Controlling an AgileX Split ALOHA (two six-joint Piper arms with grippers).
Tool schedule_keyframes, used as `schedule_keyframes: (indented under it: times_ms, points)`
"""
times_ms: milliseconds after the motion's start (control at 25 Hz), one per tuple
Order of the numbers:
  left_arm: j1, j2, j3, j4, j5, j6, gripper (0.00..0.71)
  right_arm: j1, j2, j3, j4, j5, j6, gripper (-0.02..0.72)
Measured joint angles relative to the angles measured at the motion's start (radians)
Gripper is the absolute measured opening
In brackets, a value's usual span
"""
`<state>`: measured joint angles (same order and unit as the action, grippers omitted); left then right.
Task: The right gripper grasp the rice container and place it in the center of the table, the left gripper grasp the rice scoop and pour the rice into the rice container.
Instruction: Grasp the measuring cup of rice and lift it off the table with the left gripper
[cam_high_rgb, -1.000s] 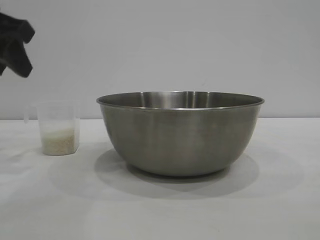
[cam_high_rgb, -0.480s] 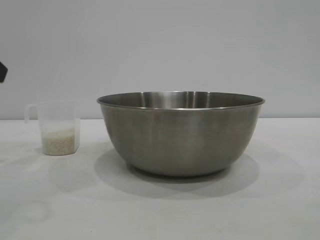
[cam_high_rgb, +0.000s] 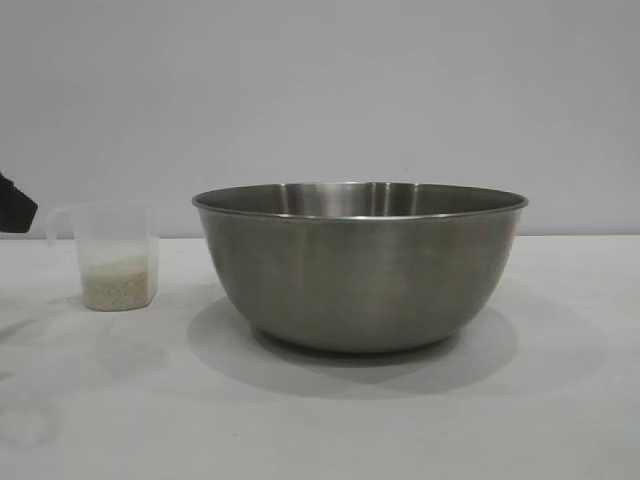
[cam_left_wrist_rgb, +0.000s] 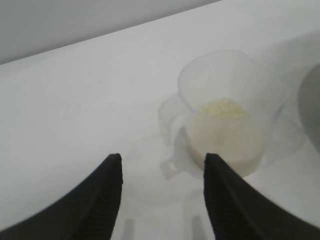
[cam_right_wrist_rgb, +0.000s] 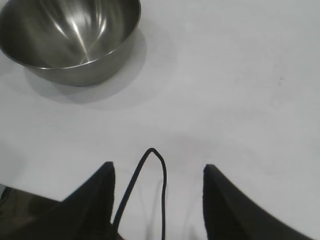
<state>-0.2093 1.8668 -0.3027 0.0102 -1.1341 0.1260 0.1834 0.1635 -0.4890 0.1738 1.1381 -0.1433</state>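
The wide-mouthed rice scoop (cam_high_rgb: 116, 255) has loose grains (cam_high_rgb: 117, 284) lying shallow in it, so the rice will slide out and leave the scoop empty when I pour.
The rice container (cam_high_rgb: 360, 265), a big steel bowl, stands in the middle of the white table (cam_high_rgb: 420, 430) and shows no rice inside in the right wrist view (cam_right_wrist_rgb: 70, 35). The rice scoop (cam_high_rgb: 115, 255), a clear cup, stands upright to the bowl's left with rice (cam_high_rgb: 118, 285) in its bottom. My left gripper (cam_left_wrist_rgb: 162, 160) is open just short of the scoop (cam_left_wrist_rgb: 225, 115), its handle (cam_left_wrist_rgb: 170, 125) facing the jaws, nothing between them. A black piece of it shows at the exterior view's left edge. My right gripper (cam_right_wrist_rgb: 158, 167) is open and empty, well back from the bowl.
A thin black cable (cam_right_wrist_rgb: 150, 185) loops between the right gripper's fingers. The bowl's rim (cam_left_wrist_rgb: 312, 115) lies close beside the scoop. Bare tabletop stretches in front of the bowl and to its right.
The left gripper dropped from high at the exterior view's upper left to rim height of the scoop at the left edge. Bowl and scoop have not moved.
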Motion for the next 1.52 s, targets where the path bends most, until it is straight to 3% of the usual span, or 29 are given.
schedule_keyframes:
  times_ms: [1160,1200,1280,1400,1520]
  points:
    - [0.000,0.217,-0.211,-0.047,-0.004,0.000,0.369,0.000,0.000,0.000,0.000,0.000,0.000,0.382]
    - [0.000,0.222,-0.219,-0.047,-0.004,0.000,0.324,0.000,0.000,0.000,0.000,0.000,0.000,0.382]
    - [0.000,0.231,-0.230,-0.047,-0.004,0.000,0.314,0.000,0.000,0.000,0.000,0.000,0.000,0.382]
    - [0.000,0.237,-0.238,-0.047,-0.004,0.000,0.139,0.000,0.000,0.000,0.000,0.000,0.000,0.382]
    - [0.000,0.237,-0.239,-0.047,-0.004,0.000,0.032,0.000,0.000,0.000,0.000,0.000,0.000,0.382]
